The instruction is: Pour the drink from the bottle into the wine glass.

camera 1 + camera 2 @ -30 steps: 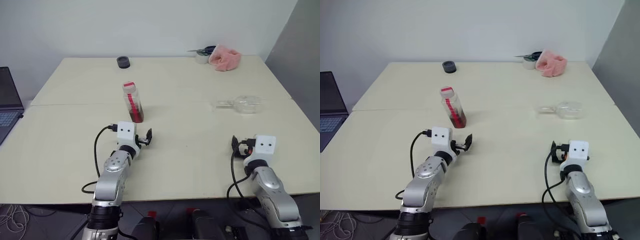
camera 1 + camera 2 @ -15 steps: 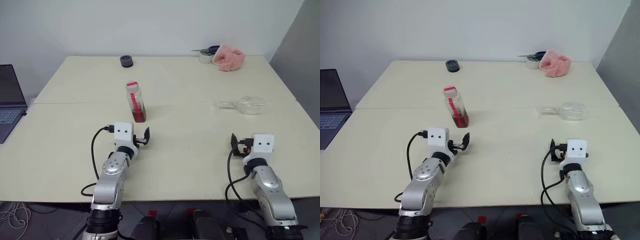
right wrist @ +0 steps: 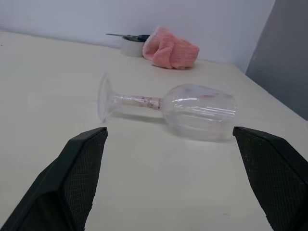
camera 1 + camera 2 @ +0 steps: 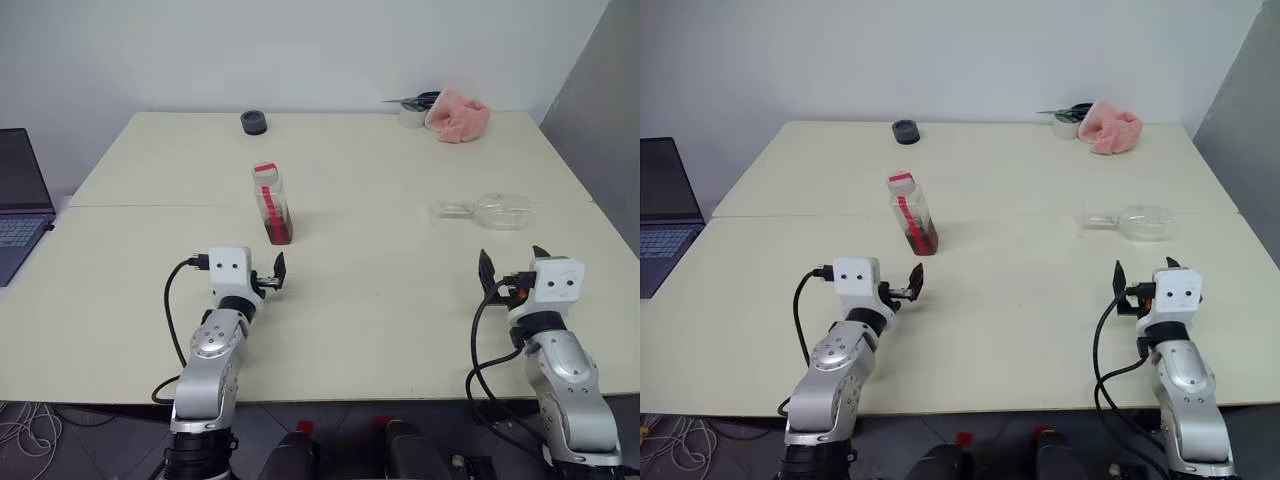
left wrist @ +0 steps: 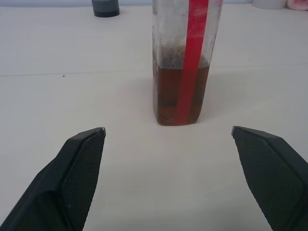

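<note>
My right gripper will unscrew the cap and bring it off whole by turning it repeatedly, since a plain round lid shape covers the bottle's neck.
The bottle stands upright left of the table's middle, clear with a whitish cap, a red strip on top and a red label strip; the dark amber drink fills its lower part. My left gripper is open a short way in front of it, fingers spread wider than the bottle and apart from it. The wine glass lies on its side at the right, foot toward the middle, bowl empty. Open as well, my right gripper hovers in front of the glass without touching it.
A dark round cap-like object sits at the table's far edge. A pink cloth, a tape roll and scissors lie at the far right corner. A laptop stands beyond the left edge.
My right gripper has risen off the table and now points at the lying glass. The left gripper has moved a little to the left. Bottle and glass stay put.
</note>
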Robot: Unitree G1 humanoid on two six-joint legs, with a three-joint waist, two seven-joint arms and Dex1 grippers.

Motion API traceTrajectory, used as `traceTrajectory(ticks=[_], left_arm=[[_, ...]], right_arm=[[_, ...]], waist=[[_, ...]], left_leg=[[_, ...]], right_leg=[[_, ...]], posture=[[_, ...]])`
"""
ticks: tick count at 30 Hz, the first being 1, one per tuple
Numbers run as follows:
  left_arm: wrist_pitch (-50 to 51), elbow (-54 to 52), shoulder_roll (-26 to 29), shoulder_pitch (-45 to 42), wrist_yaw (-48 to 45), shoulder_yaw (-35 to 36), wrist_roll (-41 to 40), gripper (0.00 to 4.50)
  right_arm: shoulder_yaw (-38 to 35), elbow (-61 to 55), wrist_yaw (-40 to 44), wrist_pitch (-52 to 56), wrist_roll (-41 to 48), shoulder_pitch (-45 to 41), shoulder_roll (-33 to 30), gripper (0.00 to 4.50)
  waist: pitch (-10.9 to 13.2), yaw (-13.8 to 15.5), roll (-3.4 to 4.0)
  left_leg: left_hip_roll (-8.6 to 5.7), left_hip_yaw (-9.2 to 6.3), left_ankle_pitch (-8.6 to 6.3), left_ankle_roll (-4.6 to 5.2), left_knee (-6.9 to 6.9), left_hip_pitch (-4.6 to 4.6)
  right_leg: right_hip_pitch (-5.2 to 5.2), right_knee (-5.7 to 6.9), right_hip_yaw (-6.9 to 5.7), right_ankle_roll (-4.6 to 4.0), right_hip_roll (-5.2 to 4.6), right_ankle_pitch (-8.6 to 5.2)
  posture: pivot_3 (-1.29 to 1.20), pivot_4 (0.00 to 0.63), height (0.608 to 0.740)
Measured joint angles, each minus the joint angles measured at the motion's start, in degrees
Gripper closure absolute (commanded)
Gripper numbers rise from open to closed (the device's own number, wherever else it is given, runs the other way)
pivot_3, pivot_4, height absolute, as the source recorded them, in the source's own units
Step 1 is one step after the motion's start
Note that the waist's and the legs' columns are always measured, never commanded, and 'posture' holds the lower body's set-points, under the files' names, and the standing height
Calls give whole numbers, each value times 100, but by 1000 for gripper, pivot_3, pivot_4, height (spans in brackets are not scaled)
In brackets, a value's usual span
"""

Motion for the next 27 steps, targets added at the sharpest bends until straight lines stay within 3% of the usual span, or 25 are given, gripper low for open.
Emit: traceTrajectory(ticks=[9,14,19,27], left_arm=[[-9,7,61,-376,9,32,-3,0],[-28,79,140,-895,51,32,65,0],[-32,236,158,-1176,97,57,61,0],[-82,444,153,-1443,153,93,48,0]], right_arm=[[147,-105,451,314,177,-406,-12,33],[324,-508,1932,843,1280,-1552,-848,33],[323,-617,3275,2026,2745,-2487,-1831,33],[488,-308,3753,2420,3039,-3159,-1898,33]], waist=[[0,-2,0],[4,-28,-1],[5,-9,-8],[7,23,-11]], left_leg=[[0,1,0,0,1,0],[0,-5,0,0,4,-2],[-5,-6,-1,3,5,-6],[-4,-3,-1,2,6,-7]], right_leg=[[0,0,-2,-1,1,0],[2,-1,-13,-1,7,1],[3,-7,-13,-2,1,1],[-1,-4,-10,-2,-5,2]], posture=[[0,150,740],[0,150,740],[0,150,740],[0,150,740]])
